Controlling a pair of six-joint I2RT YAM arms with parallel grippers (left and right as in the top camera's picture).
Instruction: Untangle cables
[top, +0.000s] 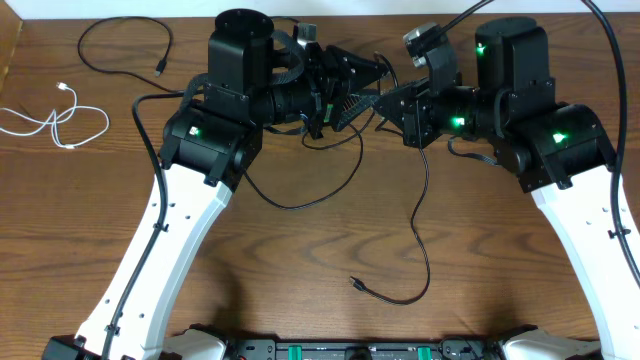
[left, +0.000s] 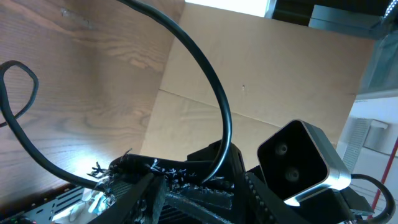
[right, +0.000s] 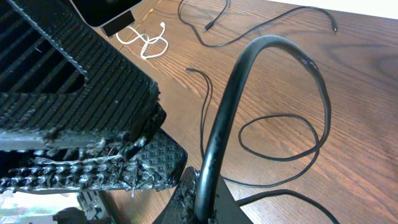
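Observation:
The black cable (right: 217, 146) comes up from my right gripper next to my left gripper's fingers, so my left gripper should close around the cable (left: 225, 138) before it pulls the cable away.
My two grippers meet tip to tip at the back middle of the table. My left gripper (top: 372, 80) points right and my right gripper (top: 388, 105) points left. A black cable (top: 424, 180) hangs from between them and runs down the table to a plug end (top: 355, 283). In the left wrist view this cable (left: 227, 112) arcs down to my left gripper (left: 161, 180), which is open. In the right wrist view the cable (right: 224, 112) rises out of my right gripper (right: 199, 199), which is shut on it. A slack loop (top: 300, 205) lies under the left arm.
A white cable (top: 60, 122) lies coiled at the far left edge and also shows in the right wrist view (right: 146, 43). A separate black cable (top: 160, 70) lies spread at the back left. Thick black arm wires run over both arms.

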